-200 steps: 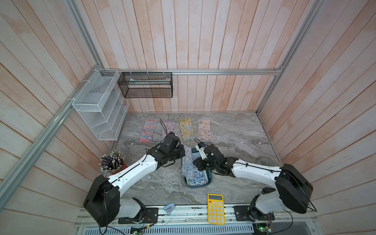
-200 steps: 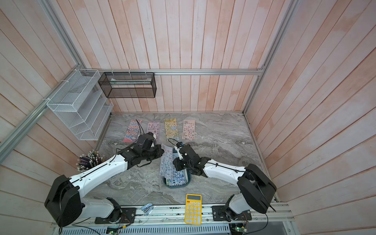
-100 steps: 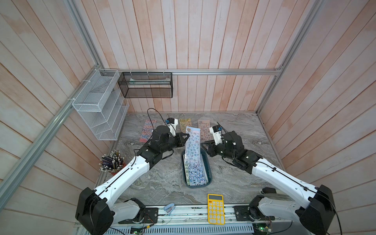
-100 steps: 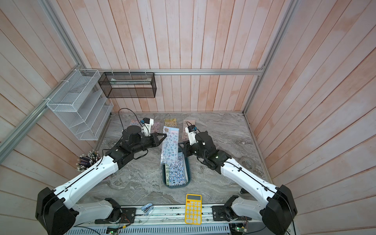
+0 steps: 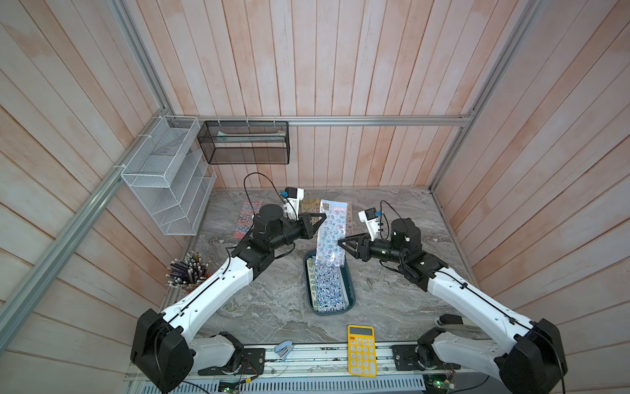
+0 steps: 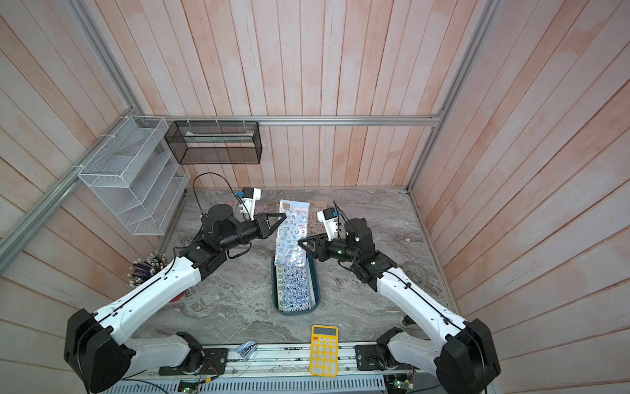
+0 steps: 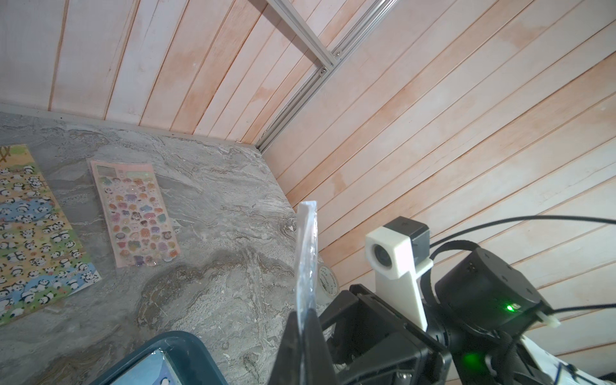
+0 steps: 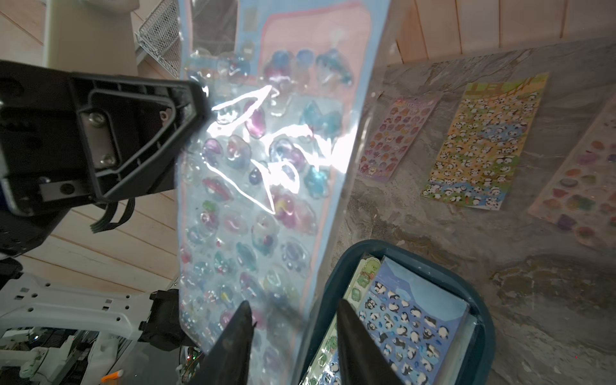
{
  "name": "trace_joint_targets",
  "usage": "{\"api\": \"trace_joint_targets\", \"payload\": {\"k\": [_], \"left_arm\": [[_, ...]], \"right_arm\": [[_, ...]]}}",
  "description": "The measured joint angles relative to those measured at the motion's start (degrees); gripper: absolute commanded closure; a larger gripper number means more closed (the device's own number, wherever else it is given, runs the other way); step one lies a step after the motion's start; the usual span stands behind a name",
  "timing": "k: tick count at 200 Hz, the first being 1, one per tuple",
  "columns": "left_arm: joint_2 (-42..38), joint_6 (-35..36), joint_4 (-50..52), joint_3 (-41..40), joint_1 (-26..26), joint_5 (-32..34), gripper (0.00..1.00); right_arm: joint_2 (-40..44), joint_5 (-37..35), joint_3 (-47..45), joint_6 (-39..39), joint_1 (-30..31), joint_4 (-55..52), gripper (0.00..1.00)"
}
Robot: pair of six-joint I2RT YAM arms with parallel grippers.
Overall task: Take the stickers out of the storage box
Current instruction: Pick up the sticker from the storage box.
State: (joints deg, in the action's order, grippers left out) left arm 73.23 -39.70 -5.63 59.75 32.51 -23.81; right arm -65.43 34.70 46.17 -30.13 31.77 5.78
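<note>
The free space point(image 5: 367, 197) past the pink sheet is on my right gripper's side. My right gripper should therefore take the glossy sheet's free edge point(image 5: 343, 230) over from my left gripper.
A glossy sticker sheet point(image 5: 332, 235) point(image 6: 291, 235) hangs upright above the far end of the storage box point(image 5: 352, 296) point(image 6: 318, 296). My left gripper point(image 5: 324, 215) point(image 7: 301, 313) is shut on its left edge, and the left wrist view shows the sheet point(image 7: 306, 260) edge-on. My right gripper point(image 5: 340, 243) point(image 8: 295, 304) stands open at the sheet's right edge point(image 8: 266, 166) without pinching it. More stickers point(image 5: 327, 290) lie in the dark teal box point(image 8: 483, 326), a panda sheet point(image 8: 410, 316) on top.
Several sticker sheets point(image 5: 247, 218) point(image 8: 483, 140) point(image 7: 136, 213) lie flat along the far side of the table. A yellow calculator point(image 5: 361, 351) sits at the front edge, a pencil cup point(image 5: 187, 271) at the left. A white wire rack point(image 5: 167, 191) and black mesh basket point(image 5: 243, 143) hang on the walls.
Both grippers rose from the box's far end. The left one lifted the sheet upright. The right gripper opened, let go and drew back to the right.
</note>
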Motion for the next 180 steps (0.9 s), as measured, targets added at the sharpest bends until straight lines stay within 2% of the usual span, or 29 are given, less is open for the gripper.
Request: {"api": "trace_joint_targets", "payload": {"k": [7, 19, 30, 41, 54, 77, 85, 98, 140, 156, 180], "left_arm": [[0.0, -0.1, -0.5, 0.0, 0.0, 0.0, 1.00], [0.0, -0.4, -1.3, 0.0, 0.0, 0.0, 1.00], [0.0, -0.6, -2.2, -0.1, 0.0, 0.0, 1.00], [0.0, -0.7, -2.9, -0.3, 0.0, 0.1, 1.00], [0.0, -0.7, -3.6, -0.6, -0.1, 0.1, 0.93], [-0.1, -1.2, -4.3, -1.2, -0.1, 0.2, 0.55], [-0.2, -0.9, -4.2, -1.3, -0.1, 0.3, 0.48], [-0.5, -0.7, -4.1, -1.6, -0.1, 0.5, 0.42], [-1.4, -0.3, -3.0, -2.8, -0.5, 0.5, 0.40], [-1.3, -0.4, -2.9, -3.7, -0.7, -0.2, 0.43], [-0.1, -1.4, -3.2, -4.1, -0.6, -2.4, 0.56]], "right_arm": [[0.0, 0.7, -0.5, -0.6, 0.0, 1.1, 0.63], [0.0, 1.7, -1.3, -1.8, 0.0, 2.8, 0.77], [0.0, 2.5, -1.6, -3.1, -0.1, 3.7, 1.00], [0.0, 3.2, -1.6, -3.4, -0.2, 4.7, 1.00], [0.0, 3.4, -1.6, -3.8, -0.2, 5.0, 1.00], [-0.3, 3.3, -1.0, -3.3, -0.5, 3.7, 1.00], [-0.5, 3.3, -0.4, -2.7, -0.6, 2.7, 1.00], [-0.8, 3.1, 1.0, -1.7, -1.0, 1.0, 1.00], [-2.2, 3.8, 6.8, 3.0, -3.2, -5.5, 1.00], [-3.4, 4.8, 8.9, 4.6, -3.7, -7.6, 1.00], [-4.7, 6.3, 9.7, 6.0, -3.8, -9.4, 1.00]]}}
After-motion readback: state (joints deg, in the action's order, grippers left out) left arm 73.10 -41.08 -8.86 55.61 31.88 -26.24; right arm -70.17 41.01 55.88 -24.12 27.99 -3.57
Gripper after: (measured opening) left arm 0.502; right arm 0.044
